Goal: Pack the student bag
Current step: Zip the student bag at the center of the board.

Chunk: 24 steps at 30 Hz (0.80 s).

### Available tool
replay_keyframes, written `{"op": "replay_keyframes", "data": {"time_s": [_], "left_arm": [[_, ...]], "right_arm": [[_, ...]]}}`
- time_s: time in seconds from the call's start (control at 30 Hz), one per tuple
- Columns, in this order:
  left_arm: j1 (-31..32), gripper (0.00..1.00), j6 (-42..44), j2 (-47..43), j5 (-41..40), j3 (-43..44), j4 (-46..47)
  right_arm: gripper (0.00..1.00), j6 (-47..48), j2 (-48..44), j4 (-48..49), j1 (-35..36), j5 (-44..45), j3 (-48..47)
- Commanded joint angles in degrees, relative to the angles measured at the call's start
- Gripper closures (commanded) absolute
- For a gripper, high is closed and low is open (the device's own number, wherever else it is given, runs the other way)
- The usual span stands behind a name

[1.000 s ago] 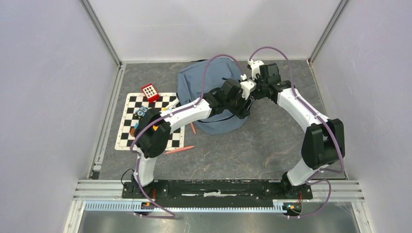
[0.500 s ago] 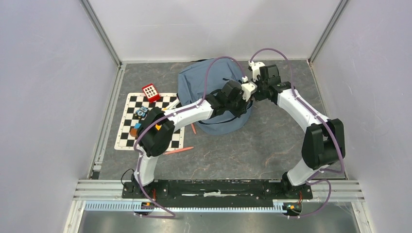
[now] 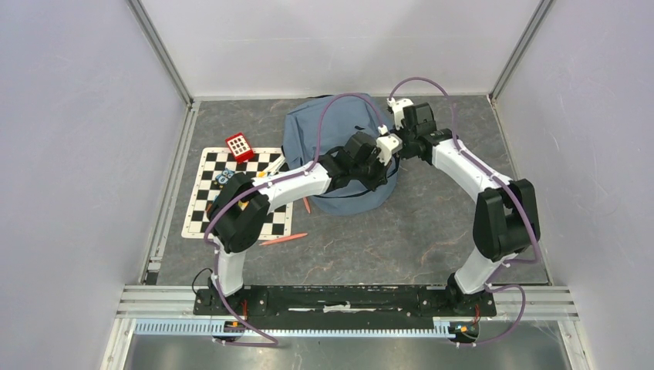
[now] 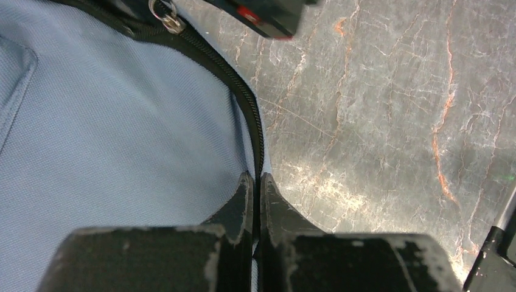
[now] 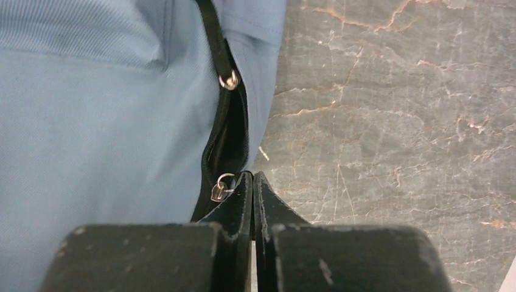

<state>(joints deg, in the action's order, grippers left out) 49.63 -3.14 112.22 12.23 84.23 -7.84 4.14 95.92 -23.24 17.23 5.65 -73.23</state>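
Observation:
I keep pulling my right gripper's slider until it meets the second slider (image 5: 230, 80), because my left gripper is holding the zipper and there is a short open slit ahead (image 5: 233, 135).
The student bag (image 3: 324, 139), dusty blue-grey, lies flat at the back middle of the floor. Both grippers meet at its right edge. My left gripper (image 4: 255, 177) is shut, and the bag's dark zipper (image 4: 244, 103) runs straight into its closed jaws. In the top view the left gripper (image 3: 383, 159) sits just in front of the right gripper (image 3: 397, 145). My right gripper (image 5: 252, 176) is shut on the bag's edge at a short open slit, with a metal zipper slider (image 5: 220, 187) touching its left finger. A second slider (image 5: 229, 79) sits further along the slit.
A black-and-white chequered mat (image 3: 270, 223) lies left of the bag, with a red calculator (image 3: 239, 145) at its back edge and small items (image 3: 225, 179) on it. Two orange pens (image 3: 284, 239) (image 3: 306, 204) lie on the grey floor. Frame walls close in three sides.
My left gripper has closed on the bag's zippered edge. Both wrists have shifted slightly left and to the front along the bag's right side.

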Motion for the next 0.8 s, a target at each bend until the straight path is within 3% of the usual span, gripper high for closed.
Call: {"op": "replay_keyframes", "data": {"time_s": [0.0, 0.77], "left_arm": [[1.7, 0.98, 0.2, -3.8, 5.5, -2.4, -7.4], [3.5, 0.98, 0.5, -4.6, 6.6, 0.0, -10.2]], "right_arm": [[1.0, 1.2, 2.3, 8.5, -1.1, 7.3, -6.6], [1.0, -0.8, 15.2, 9.2, -2.7, 6.7, -21.2]]}}
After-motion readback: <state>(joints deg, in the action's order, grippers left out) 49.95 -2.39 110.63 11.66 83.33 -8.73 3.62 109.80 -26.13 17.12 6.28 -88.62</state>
